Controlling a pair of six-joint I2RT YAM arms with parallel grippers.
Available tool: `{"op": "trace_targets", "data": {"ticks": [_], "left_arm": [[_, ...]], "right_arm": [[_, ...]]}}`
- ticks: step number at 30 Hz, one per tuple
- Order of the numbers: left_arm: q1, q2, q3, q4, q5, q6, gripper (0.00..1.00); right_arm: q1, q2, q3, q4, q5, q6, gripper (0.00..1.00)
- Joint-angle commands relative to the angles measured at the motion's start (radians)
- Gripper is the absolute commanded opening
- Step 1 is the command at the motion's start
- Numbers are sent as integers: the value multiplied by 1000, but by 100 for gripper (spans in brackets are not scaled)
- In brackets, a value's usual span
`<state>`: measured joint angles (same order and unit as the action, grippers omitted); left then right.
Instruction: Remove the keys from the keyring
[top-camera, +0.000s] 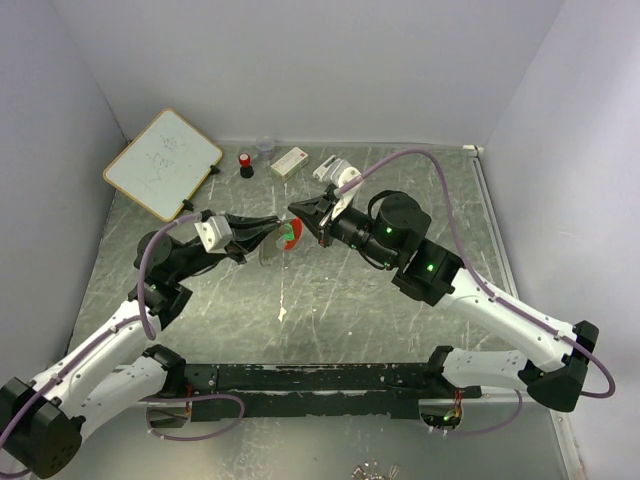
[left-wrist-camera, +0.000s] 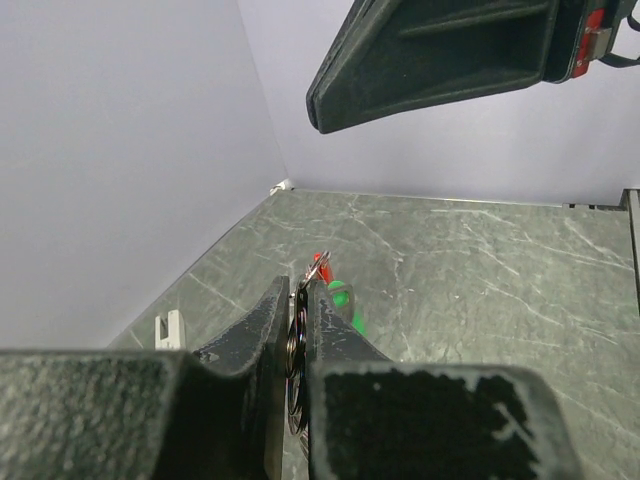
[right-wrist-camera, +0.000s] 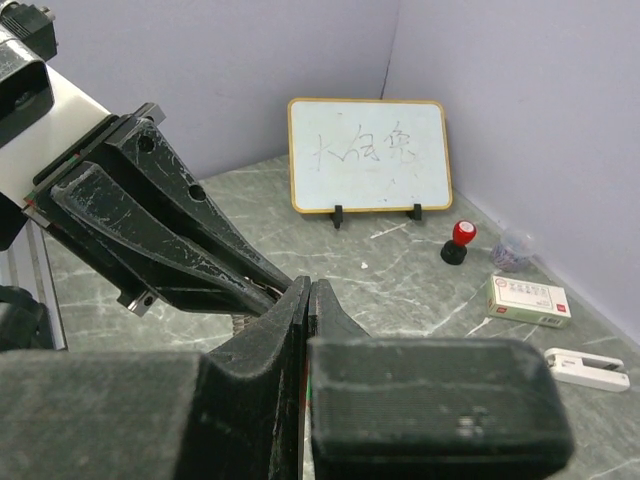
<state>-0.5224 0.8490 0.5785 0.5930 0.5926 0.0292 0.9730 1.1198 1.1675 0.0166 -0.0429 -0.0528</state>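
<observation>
The keyring's coils (left-wrist-camera: 295, 365) are covered by my left gripper's fingers, so my right gripper should grab the green key (left-wrist-camera: 340, 294) close to the keyring before my left gripper opens.
Both grippers meet above the middle of the table. My left gripper (top-camera: 272, 232) is shut on the keyring (left-wrist-camera: 296, 340), whose dark wire coils sit between its fingers in the left wrist view. The red key (left-wrist-camera: 324, 267) and the green key (left-wrist-camera: 346, 301) stick out just past the left gripper's tips (left-wrist-camera: 297, 290). From above, the keys (top-camera: 289, 237) show as a red and green patch between the two grippers. My right gripper (top-camera: 300, 215) is shut, and in the right wrist view (right-wrist-camera: 310, 286) a thin red and green edge of the keys (right-wrist-camera: 306, 400) shows between its fingers.
A whiteboard (top-camera: 163, 163) stands at the back left. A red-and-black stamp (top-camera: 245, 164), a small clear cup (top-camera: 265, 147), a white box (top-camera: 289, 162) and a white clip (top-camera: 333, 168) lie along the back wall. Walls enclose the left, back and right sides.
</observation>
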Motion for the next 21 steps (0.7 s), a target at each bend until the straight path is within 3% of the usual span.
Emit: {"op": "trace_targets", "data": {"ticks": [1, 4, 8, 14, 21], "left_arm": [[1, -9, 12, 80, 38, -14, 7], [2, -36, 0, 89, 30, -11, 7], [0, -59, 7, 64, 21, 1, 7], [-1, -72, 0, 88, 15, -13, 7], [0, -65, 4, 90, 12, -12, 7]], "right_arm": [[6, -5, 21, -4, 14, 3, 0], [5, -3, 3, -11, 9, -4, 0], [6, -6, -27, -9, 1, -2, 18], [7, -20, -90, 20, -13, 35, 28], [8, -33, -140, 66, -54, 73, 30]]}}
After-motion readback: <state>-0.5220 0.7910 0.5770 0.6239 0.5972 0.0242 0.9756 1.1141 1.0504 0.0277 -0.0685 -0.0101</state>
